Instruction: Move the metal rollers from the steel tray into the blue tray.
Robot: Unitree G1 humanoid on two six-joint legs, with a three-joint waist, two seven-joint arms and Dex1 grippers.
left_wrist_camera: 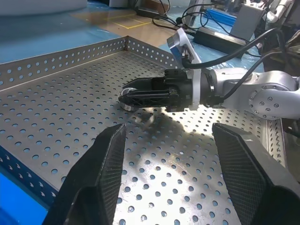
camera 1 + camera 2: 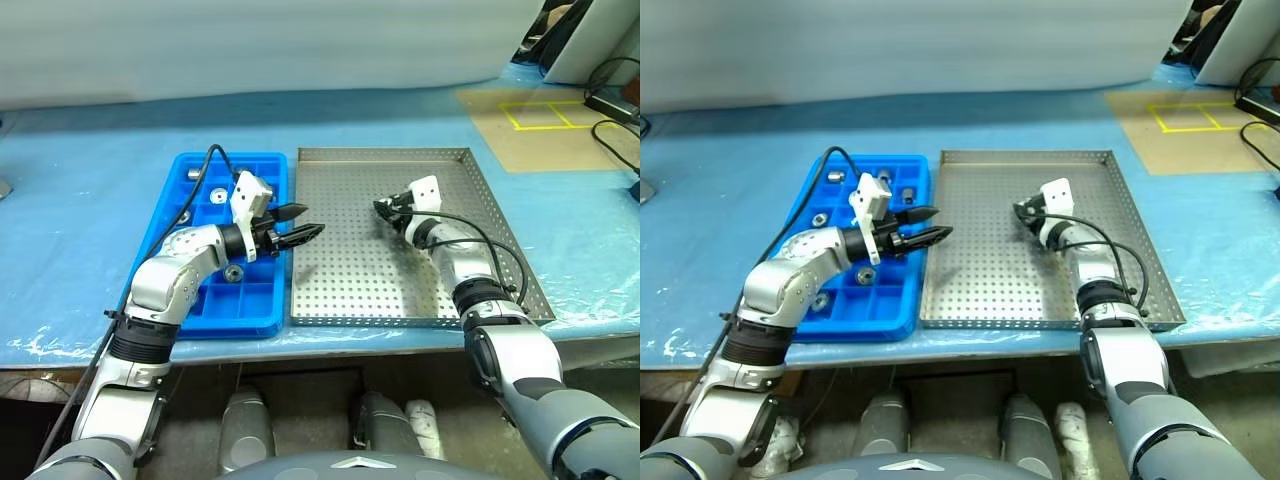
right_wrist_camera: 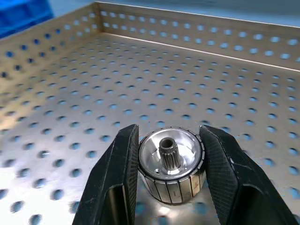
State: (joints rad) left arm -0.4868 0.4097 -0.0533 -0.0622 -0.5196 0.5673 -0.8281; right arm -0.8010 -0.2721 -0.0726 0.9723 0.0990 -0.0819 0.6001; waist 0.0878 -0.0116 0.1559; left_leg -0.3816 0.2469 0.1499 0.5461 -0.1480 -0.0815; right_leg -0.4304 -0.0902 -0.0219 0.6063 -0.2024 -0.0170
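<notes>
My right gripper is holding the roller upright (image 3: 172, 166) by its sides, so I should keep carrying it until it stands in the blue tray's empty compartment (image 2: 261, 274) next to the steel tray.
The steel tray (image 2: 350, 280) lies in the middle of the table, with the blue tray (image 2: 262, 300) touching its left side. My right gripper (image 2: 383, 208) is low over the steel tray's far middle, shut on a metal roller (image 3: 171, 164). The roller is a shiny ribbed cylinder with a hollow toothed centre, held just above the perforated floor with a finger against each side. My left gripper (image 2: 302, 223) hovers level over the seam between the two trays, open and holding nothing. A few more rollers (image 2: 232, 272) sit in the blue tray's compartments.
A blue plastic sheet covers the table. A brown board with yellow tape squares (image 2: 530, 115) lies at the back right, with black cables (image 2: 610, 130) beside it. The table's front edge runs just below both trays.
</notes>
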